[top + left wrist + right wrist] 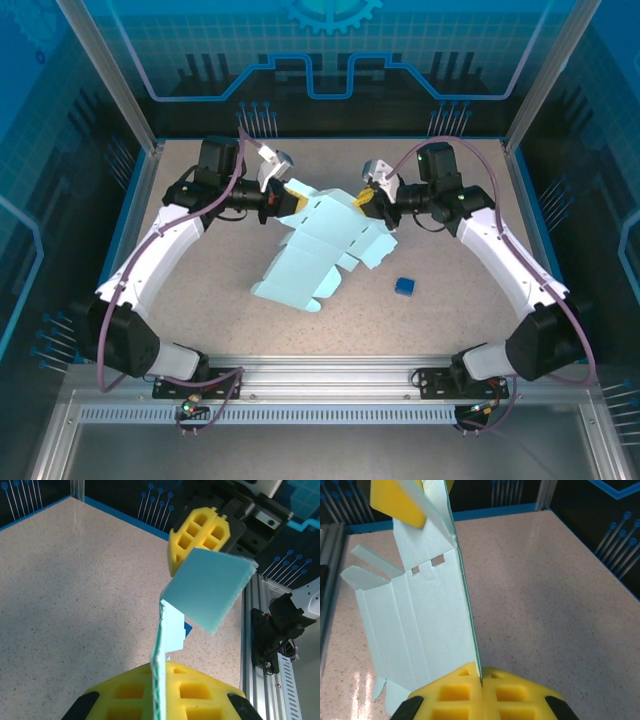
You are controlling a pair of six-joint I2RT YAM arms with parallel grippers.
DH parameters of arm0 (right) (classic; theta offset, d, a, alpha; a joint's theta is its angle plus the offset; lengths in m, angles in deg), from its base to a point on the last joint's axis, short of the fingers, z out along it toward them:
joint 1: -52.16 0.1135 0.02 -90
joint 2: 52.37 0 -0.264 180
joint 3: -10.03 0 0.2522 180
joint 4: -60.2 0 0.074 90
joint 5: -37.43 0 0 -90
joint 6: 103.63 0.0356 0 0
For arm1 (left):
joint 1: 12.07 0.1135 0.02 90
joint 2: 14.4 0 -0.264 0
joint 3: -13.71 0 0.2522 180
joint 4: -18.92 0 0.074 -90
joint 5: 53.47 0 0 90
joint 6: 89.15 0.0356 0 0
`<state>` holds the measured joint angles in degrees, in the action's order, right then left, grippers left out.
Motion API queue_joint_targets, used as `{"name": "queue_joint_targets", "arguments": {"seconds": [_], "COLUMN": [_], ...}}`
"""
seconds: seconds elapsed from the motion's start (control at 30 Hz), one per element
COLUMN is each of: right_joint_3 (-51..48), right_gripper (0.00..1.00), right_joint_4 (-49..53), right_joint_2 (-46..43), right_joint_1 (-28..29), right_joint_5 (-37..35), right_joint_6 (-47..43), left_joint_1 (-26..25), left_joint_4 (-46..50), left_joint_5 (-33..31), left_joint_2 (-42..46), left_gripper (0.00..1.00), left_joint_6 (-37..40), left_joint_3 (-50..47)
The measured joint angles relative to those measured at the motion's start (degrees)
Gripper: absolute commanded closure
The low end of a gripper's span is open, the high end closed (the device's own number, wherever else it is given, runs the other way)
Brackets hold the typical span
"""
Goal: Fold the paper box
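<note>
The sheet's far end [326,207] is in both my grippers while the sheet's near panel lies free, so next my left gripper opens and goes to the near panel [299,277].
The paper box [318,252] is a pale aqua die-cut sheet, unfolded, with its far end lifted off the table and its near end resting on it. My left gripper [291,190] is shut on the sheet's far left corner. My right gripper [366,197] is shut on the far right flap. In the left wrist view the yellow jaws of my left gripper [162,669] pinch the card edge-on, and a flap [210,591] hangs in front of the right gripper's pads [199,534]. In the right wrist view my right gripper [481,673] clamps the sheet's [417,620] edge.
A tiny dark blue cube [404,287] lies on the speckled table [200,290] right of the sheet's near end. Blue walls ring the table, and a metal rail [330,375] runs along the near edge between the arm bases.
</note>
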<state>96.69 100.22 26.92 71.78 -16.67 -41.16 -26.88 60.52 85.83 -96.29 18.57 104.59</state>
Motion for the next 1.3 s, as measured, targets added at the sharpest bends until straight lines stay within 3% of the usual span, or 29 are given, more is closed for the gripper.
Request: {"name": "queue_joint_targets", "arguments": {"seconds": [0.13,0.43,0.67,0.97,1.3], "right_joint_3": [-2.80,-6.91,-9.73,-14.01,-14.10], "right_gripper": [0.97,0.99,1.00,1.00,1.00], "right_joint_4": [-2.03,-3.19,-4.57,-7.89,-5.77], "right_joint_2": [-3.82,-5.90,-3.48,-1.18,-0.15], "right_joint_1": [4.44,19.61,24.11,24.83,17.92], "right_joint_5": [-12.87,-53.35,-68.85,-74.03,-66.49], "right_joint_6": [3.78,12.41,16.15,19.02,22.23], "left_joint_1": [-0.07,-1.57,-2.47,-2.86,-0.48], "left_joint_4": [-2.34,-8.61,-12.35,-15.37,-19.63], "left_joint_5": [-0.55,-1.92,-1.92,-1.95,-5.53], "left_joint_2": [-1.97,-9.40,-15.54,-23.39,-26.82], "left_gripper": [0.95,0.92,0.88,0.79,0.55], "left_joint_6": [-6.75,-17.53,-21.53,-22.53,-25.97], "left_joint_3": [0.00,0.00,0.83,3.10,3.41]}}
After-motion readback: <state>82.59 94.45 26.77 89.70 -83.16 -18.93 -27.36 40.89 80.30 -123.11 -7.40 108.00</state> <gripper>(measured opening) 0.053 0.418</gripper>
